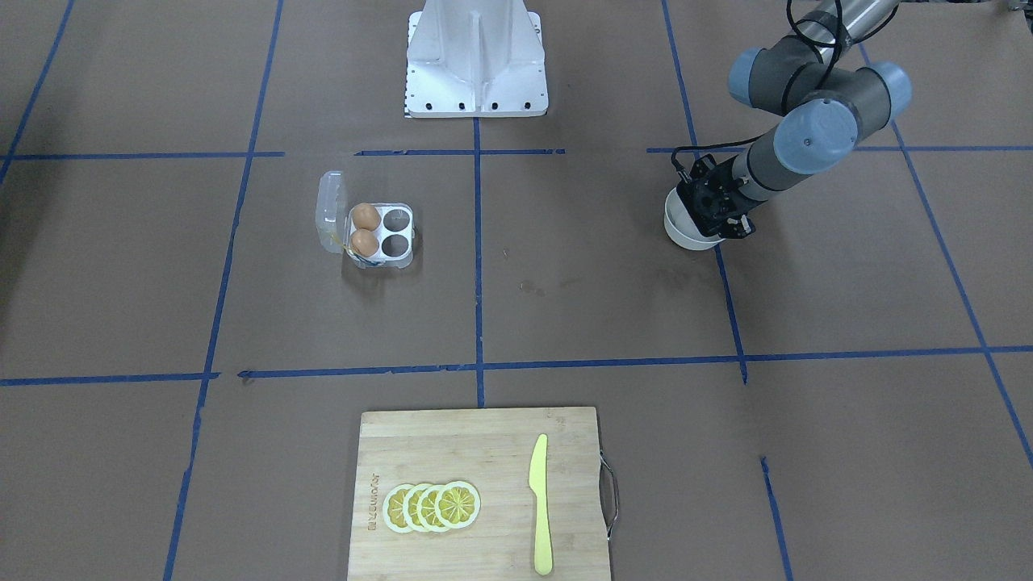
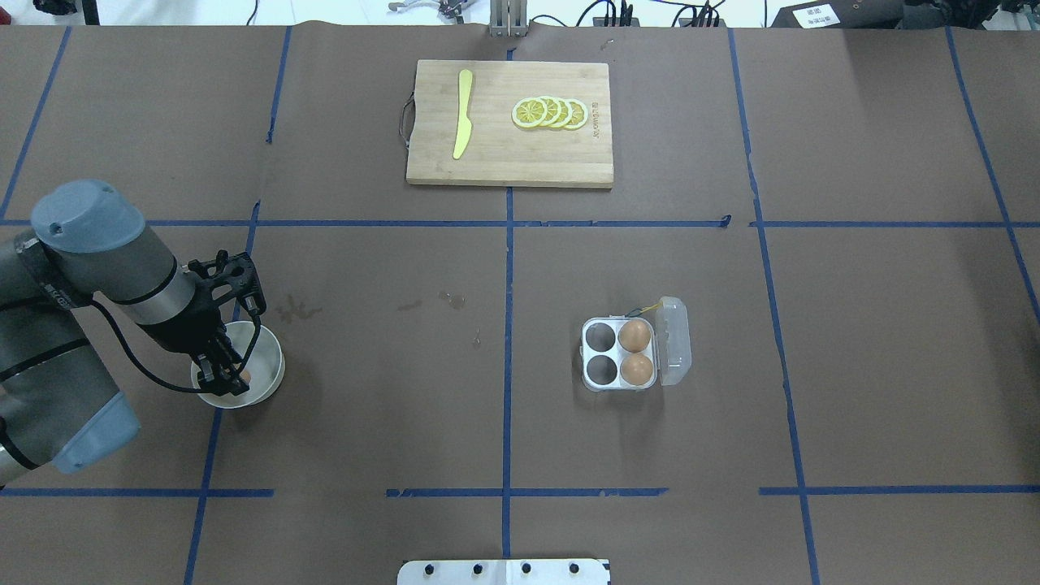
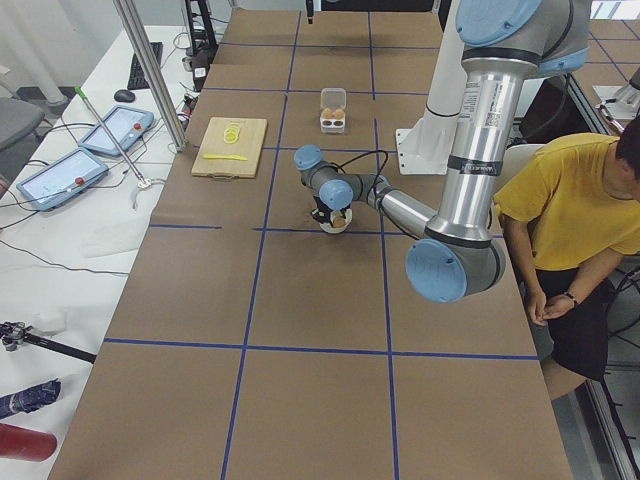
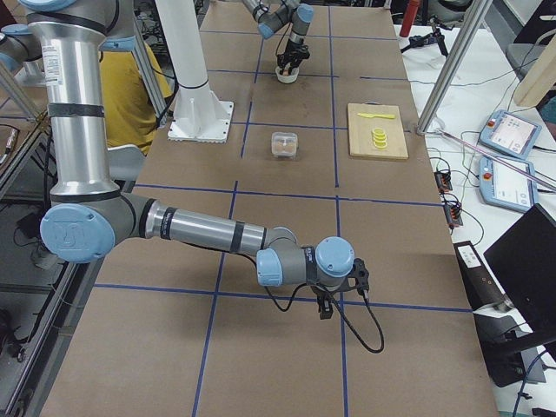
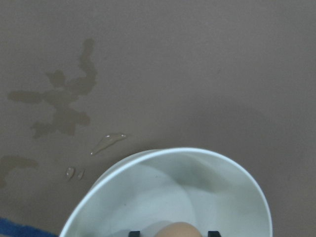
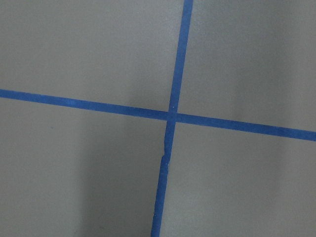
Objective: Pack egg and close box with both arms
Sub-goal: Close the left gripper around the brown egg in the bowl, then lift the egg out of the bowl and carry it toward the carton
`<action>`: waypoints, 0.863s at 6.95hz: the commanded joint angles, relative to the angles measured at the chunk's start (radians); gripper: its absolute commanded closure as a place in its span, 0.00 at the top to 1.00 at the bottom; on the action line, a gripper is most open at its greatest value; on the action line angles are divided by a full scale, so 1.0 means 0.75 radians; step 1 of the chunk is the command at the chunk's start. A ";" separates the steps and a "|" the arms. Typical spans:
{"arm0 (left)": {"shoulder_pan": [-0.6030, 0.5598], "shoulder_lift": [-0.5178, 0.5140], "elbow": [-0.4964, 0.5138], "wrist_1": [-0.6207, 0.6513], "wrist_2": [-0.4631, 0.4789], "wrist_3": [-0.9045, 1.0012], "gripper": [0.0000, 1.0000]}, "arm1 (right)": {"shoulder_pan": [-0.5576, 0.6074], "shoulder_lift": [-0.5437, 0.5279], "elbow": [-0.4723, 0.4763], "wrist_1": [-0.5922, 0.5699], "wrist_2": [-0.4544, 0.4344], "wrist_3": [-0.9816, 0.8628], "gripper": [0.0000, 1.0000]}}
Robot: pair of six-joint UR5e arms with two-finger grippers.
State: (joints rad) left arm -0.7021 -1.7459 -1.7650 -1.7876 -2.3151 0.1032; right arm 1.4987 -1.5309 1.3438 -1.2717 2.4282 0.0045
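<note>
I should expect the bowl to be empty when I lift out the orange-brown egg (image 5: pixel 178 230), because the bowl's plain white inside (image 5: pixel 160 197) shows next to the egg.
The clear box (image 2: pixel 602 354) lies open right of centre, its lid (image 2: pixel 674 341) folded out to the right. Two orange-brown eggs (image 2: pixel 634 334) (image 2: pixel 638 369) fill the cells nearest the lid; the other two cells are empty. The box also shows in the front view (image 1: pixel 395 234). A third egg (image 5: pixel 177 229) lies in the round white bowl (image 2: pixel 272 357). My left gripper (image 2: pixel 223 370) reaches down into the bowl, its fingertips (image 5: pixel 133 233) closed on either side of the egg, gripping it. My right gripper (image 4: pixel 326 304) hovers over bare table far from the box; I cannot tell whether it is open.
A wooden cutting board (image 2: pixel 496 166) with lemon slices (image 2: pixel 551 113) and a yellow knife (image 2: pixel 462 114) lies at the far edge. The white pedestal (image 1: pixel 476 56) stands at the robot's side. Wet stains (image 5: pixel 59 101) mark the paper beside the bowl. A person in yellow (image 3: pixel 580 210) sits nearby.
</note>
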 commanded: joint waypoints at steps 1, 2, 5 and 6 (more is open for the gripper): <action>-0.015 -0.006 -0.090 0.094 -0.002 -0.001 0.00 | 0.000 0.000 0.000 0.000 0.004 0.000 1.00; -0.029 -0.016 -0.135 0.160 -0.002 -0.001 0.00 | 0.000 0.000 0.000 0.000 0.006 0.002 1.00; -0.086 -0.132 -0.166 0.168 -0.004 -0.003 0.00 | 0.000 0.000 0.004 0.002 0.006 0.002 1.00; -0.087 -0.195 -0.162 0.168 0.007 -0.057 0.00 | 0.000 0.000 0.006 0.002 0.006 0.000 1.00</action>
State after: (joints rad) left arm -0.7623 -1.8400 -1.8886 -1.6624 -2.3162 0.0919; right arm 1.4987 -1.5309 1.3465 -1.2706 2.4324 0.0053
